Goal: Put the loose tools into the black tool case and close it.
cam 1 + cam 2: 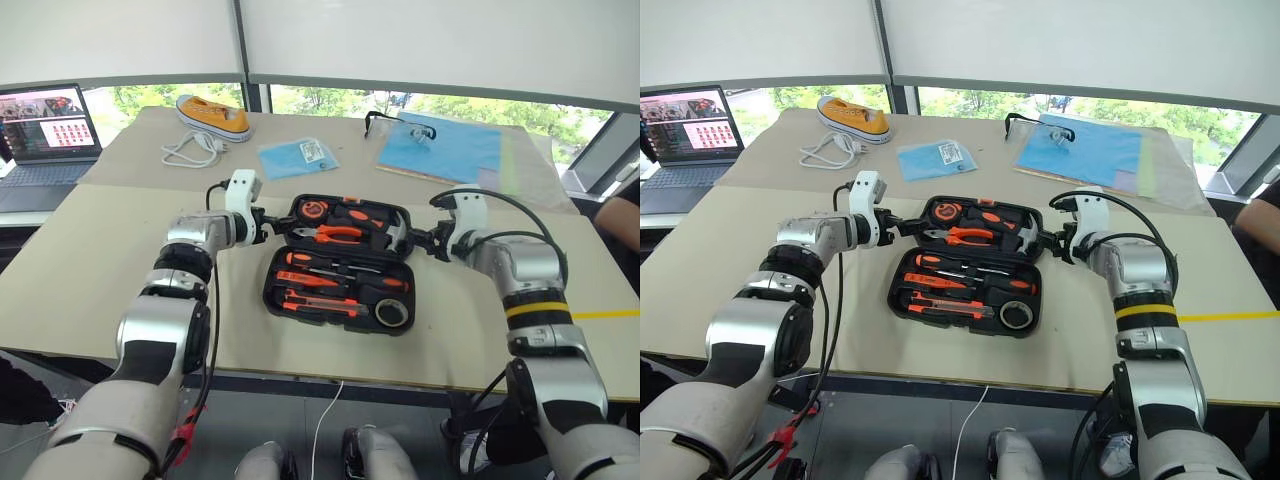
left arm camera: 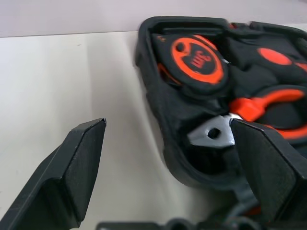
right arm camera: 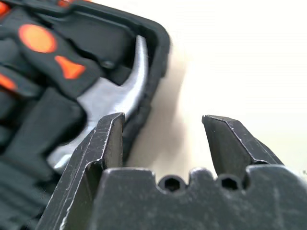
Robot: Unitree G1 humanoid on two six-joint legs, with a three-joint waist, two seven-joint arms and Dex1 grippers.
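The tape measure, pliers (image 1: 336, 234) and hammer are sunk into fitted recesses (image 1: 314, 210), so I expect the tools to stay in place when I swing the far half up.
The black tool case (image 1: 270, 295) lies open flat at the table's middle. Its near half holds orange-and-black screwdrivers (image 1: 320, 262), a utility knife (image 1: 320, 305) and a dark tape roll (image 1: 392, 313) in recesses. The far half carries a tape measure (image 1: 313, 210), pliers (image 1: 335, 233) and a hammer (image 1: 400, 235). My left gripper (image 1: 278, 222) is open at the far half's left edge, and in the left wrist view that case wall (image 2: 163, 120) stands between its fingers (image 2: 72, 172). My right gripper (image 1: 420, 240) is open at the far half's right edge, with the rim (image 3: 158, 52) by the hammer head (image 3: 115, 96) between its fingers.
A laptop (image 1: 45, 130) sits at the far left. A yellow shoe (image 1: 213, 116), a white cable (image 1: 190, 150), a blue packet (image 1: 298, 157) and a blue folder (image 1: 440, 150) with glasses lie behind the case. A person (image 1: 620, 230) is at the right edge.
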